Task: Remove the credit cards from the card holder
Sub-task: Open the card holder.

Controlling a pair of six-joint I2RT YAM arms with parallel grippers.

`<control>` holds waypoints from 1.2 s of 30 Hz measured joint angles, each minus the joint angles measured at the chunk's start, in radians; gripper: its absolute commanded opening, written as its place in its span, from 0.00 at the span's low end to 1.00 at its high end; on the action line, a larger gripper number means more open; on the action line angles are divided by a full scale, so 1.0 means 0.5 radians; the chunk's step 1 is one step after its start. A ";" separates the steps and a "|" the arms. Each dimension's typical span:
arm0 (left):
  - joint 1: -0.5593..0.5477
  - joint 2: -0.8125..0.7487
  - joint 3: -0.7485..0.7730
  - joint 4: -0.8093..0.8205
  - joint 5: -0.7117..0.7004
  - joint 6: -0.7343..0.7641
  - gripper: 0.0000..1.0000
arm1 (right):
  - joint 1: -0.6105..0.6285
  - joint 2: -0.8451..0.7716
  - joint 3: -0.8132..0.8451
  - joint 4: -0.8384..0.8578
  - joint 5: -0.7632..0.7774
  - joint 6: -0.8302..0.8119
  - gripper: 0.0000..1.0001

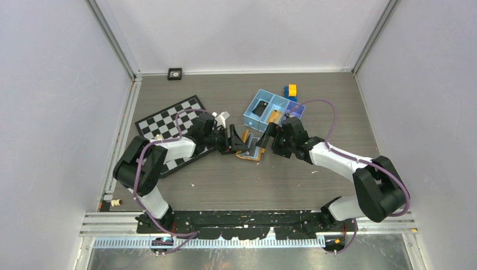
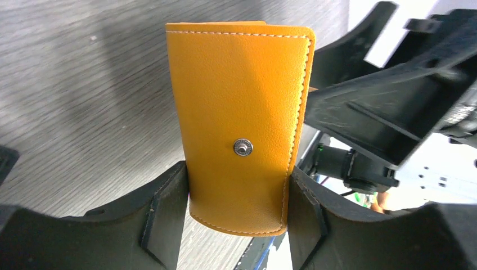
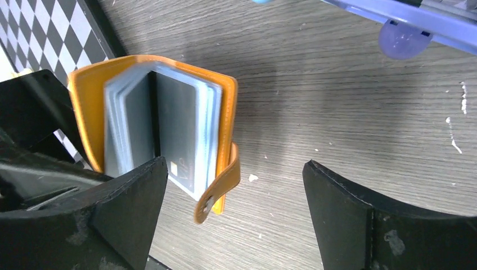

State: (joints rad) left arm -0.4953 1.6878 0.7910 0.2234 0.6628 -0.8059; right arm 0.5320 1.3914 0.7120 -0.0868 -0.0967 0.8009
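Note:
I need to clamp the tab end (image 3: 220, 185) with my right gripper before my left gripper opens, because my left gripper holds the snap stud's cover (image 2: 242, 112) and the sleeves are hanging loose.
The orange card holder (image 2: 242, 101) stands upright between the fingers of my left gripper (image 2: 236, 208), which is shut on its lower edges; its snap stud faces the left wrist camera. From the right wrist the card holder (image 3: 87, 112) hangs open, showing greyish clear sleeves with dark credit cards (image 3: 177, 126) inside and the closing tab (image 3: 222, 188) dangling loose. My right gripper (image 3: 235, 169) is open, jaws wide, the tab and one sleeve corner between them, touching neither finger. In the top view the card holder (image 1: 251, 153) sits between the left gripper (image 1: 239, 140) and right gripper (image 1: 269, 138).
A blue three-compartment tray (image 1: 261, 104) lies just behind the grippers, and its rim (image 3: 405, 17) shows in the right wrist view. A yellow-and-blue block (image 1: 291, 91) stands behind the tray. A checkerboard (image 1: 171, 119) lies at the left.

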 measured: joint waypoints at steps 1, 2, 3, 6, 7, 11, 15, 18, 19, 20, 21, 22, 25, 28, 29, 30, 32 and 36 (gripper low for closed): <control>0.002 -0.014 -0.011 0.053 0.017 -0.020 0.11 | -0.014 0.000 -0.009 0.009 -0.015 0.016 0.95; 0.005 -0.024 -0.021 0.110 0.033 -0.048 0.11 | -0.024 0.001 -0.012 0.016 -0.040 0.033 0.95; 0.008 -0.031 -0.031 0.159 0.048 -0.066 0.11 | -0.031 0.001 -0.015 0.035 -0.063 0.047 0.95; 0.014 -0.038 -0.065 0.301 0.098 -0.138 0.11 | -0.044 0.001 -0.040 0.155 -0.163 0.093 0.95; 0.014 -0.038 -0.076 0.346 0.114 -0.166 0.11 | -0.054 0.000 -0.054 0.195 -0.188 0.107 0.95; 0.015 -0.037 -0.102 0.477 0.166 -0.258 0.11 | -0.078 -0.070 -0.186 0.386 -0.283 0.179 0.95; 0.015 -0.037 -0.102 0.540 0.199 -0.305 0.11 | -0.091 -0.244 -0.311 0.509 -0.327 0.229 0.95; 0.015 -0.037 -0.114 0.605 0.217 -0.334 0.11 | -0.097 -0.323 -0.342 0.632 -0.371 0.256 0.95; 0.014 -0.037 -0.121 0.628 0.220 -0.348 0.11 | -0.098 -0.336 -0.345 0.670 -0.387 0.265 0.95; 0.011 -0.037 -0.124 0.645 0.223 -0.362 0.11 | -0.099 -0.337 -0.346 0.697 -0.397 0.271 0.95; 0.005 -0.037 -0.125 0.652 0.227 -0.366 0.11 | -0.099 -0.338 -0.346 0.726 -0.409 0.276 0.95; -0.004 -0.037 -0.125 0.667 0.231 -0.371 0.11 | -0.099 -0.338 -0.346 0.740 -0.418 0.282 0.95; -0.033 -0.037 -0.125 0.706 0.234 -0.374 0.11 | -0.099 -0.332 -0.345 0.743 -0.439 0.282 0.93; -0.063 -0.037 -0.125 0.726 0.247 -0.373 0.11 | -0.099 -0.307 -0.345 0.742 -0.448 0.281 0.75; -0.069 -0.037 -0.125 0.726 0.248 -0.372 0.11 | -0.099 -0.297 -0.345 0.742 -0.450 0.283 0.68; -0.074 -0.037 -0.125 0.726 0.249 -0.370 0.11 | -0.099 -0.291 -0.345 0.741 -0.455 0.278 0.65; -0.079 -0.037 -0.125 0.717 0.246 -0.362 0.11 | -0.099 -0.290 -0.345 0.745 -0.468 0.282 0.61; -0.081 -0.037 -0.125 0.694 0.246 -0.352 0.12 | -0.099 -0.290 -0.343 0.761 -0.485 0.282 0.46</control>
State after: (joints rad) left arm -0.5358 1.6691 0.7284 0.5701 0.7856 -0.9821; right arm 0.4824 1.2465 0.5404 0.2939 -0.3393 0.9421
